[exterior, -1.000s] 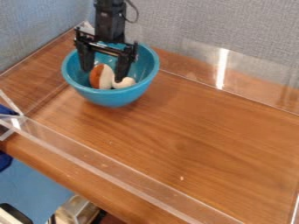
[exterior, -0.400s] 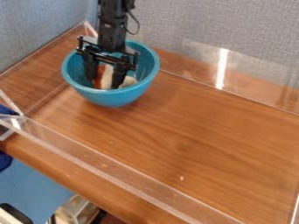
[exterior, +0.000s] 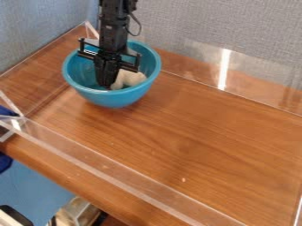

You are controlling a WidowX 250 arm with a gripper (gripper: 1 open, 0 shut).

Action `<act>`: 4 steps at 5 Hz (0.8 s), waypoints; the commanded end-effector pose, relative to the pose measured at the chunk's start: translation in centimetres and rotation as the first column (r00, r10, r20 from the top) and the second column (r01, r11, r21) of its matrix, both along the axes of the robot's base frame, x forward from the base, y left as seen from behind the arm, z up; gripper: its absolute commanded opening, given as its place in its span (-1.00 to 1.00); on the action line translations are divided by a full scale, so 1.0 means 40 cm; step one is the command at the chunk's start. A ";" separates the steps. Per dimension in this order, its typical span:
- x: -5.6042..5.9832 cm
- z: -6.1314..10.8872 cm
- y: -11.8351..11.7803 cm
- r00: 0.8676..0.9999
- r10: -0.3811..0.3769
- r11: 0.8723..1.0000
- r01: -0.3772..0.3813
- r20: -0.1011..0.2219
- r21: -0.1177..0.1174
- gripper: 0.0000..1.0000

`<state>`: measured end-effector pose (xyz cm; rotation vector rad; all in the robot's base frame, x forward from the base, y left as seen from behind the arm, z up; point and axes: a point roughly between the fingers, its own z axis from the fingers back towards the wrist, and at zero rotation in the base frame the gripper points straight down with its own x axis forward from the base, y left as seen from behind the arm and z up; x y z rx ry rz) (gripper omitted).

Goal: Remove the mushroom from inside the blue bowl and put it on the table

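The near side of the mushroom [exterior: 130, 79] has my gripper's fingers closed toward it, so next I open, lift slightly and close farther back over the mushroom's cap.
The blue bowl [exterior: 104, 97] stands at the back left of the wooden table [exterior: 200, 124]. My black gripper [exterior: 109, 76] reaches straight down into the bowl, its fingers drawn together on the mushroom [exterior: 130, 79]. Only the mushroom's cream part shows, just right of the fingers and low in the bowl. Its orange-brown cap is hidden behind the fingers.
Low clear acrylic walls edge the table, one along the front [exterior: 118, 159] and one at the back right [exterior: 242, 66]. A grey fabric backdrop rises behind the bowl. Bare wood stretches to the right of the bowl and in front of it.
The gripper sank a little deeper into the bowl. Its fingers, spread on either side of the mushroom before, have closed on it and now hide the orange cap.
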<state>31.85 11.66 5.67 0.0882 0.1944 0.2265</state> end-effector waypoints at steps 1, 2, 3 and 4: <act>0.023 0.110 -0.006 0.993 -0.016 1.000 0.012 0.121 0.027 -1.00; 0.025 0.162 -0.015 0.985 -0.029 0.999 0.023 0.168 0.033 -1.00; 0.035 0.199 -0.013 0.979 -0.033 0.999 0.026 0.200 0.039 1.00; 0.045 0.198 -0.013 0.978 -0.046 0.998 0.038 0.203 0.042 1.00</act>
